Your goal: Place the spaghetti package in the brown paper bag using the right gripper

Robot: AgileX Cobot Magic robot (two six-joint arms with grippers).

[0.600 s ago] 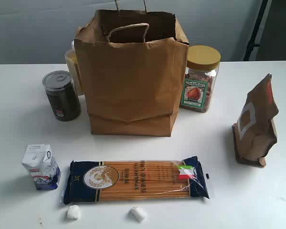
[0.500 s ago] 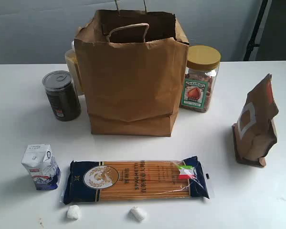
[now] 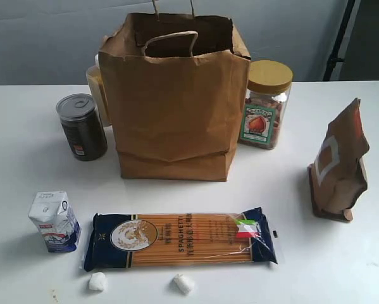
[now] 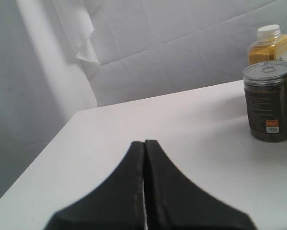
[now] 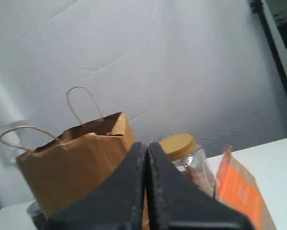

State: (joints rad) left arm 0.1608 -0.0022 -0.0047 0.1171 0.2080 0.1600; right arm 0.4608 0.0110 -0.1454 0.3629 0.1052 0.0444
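Observation:
My gripper will lower the spaghetti package into the brown paper bag (image 3: pixel 171 104), which should buckle and shift: its thin front side is already creased above the bag's base (image 3: pixel 173 156).
The spaghetti package (image 3: pixel 180 239) lies flat near the table's front edge, long side across, its gold emblem to the left and flag mark to the right. Behind it the brown paper bag (image 3: pixel 174 101) stands upright and open at the top, also seen in the right wrist view (image 5: pixel 71 170). Neither arm shows in the exterior view. My right gripper (image 5: pixel 146 146) is shut with nothing between its jaws, facing the bag from a distance. My left gripper (image 4: pixel 144 143) is shut and empty above bare table.
A dark can (image 3: pixel 81 126) and a yellow-contents bottle (image 4: pixel 270 45) stand left of the bag. A yellow-lidded jar (image 3: pixel 265 104) stands right of it. A brown pouch (image 3: pixel 338 164) is far right. A small milk carton (image 3: pixel 53 221) and two white lumps (image 3: pixel 97 282) lie near the package.

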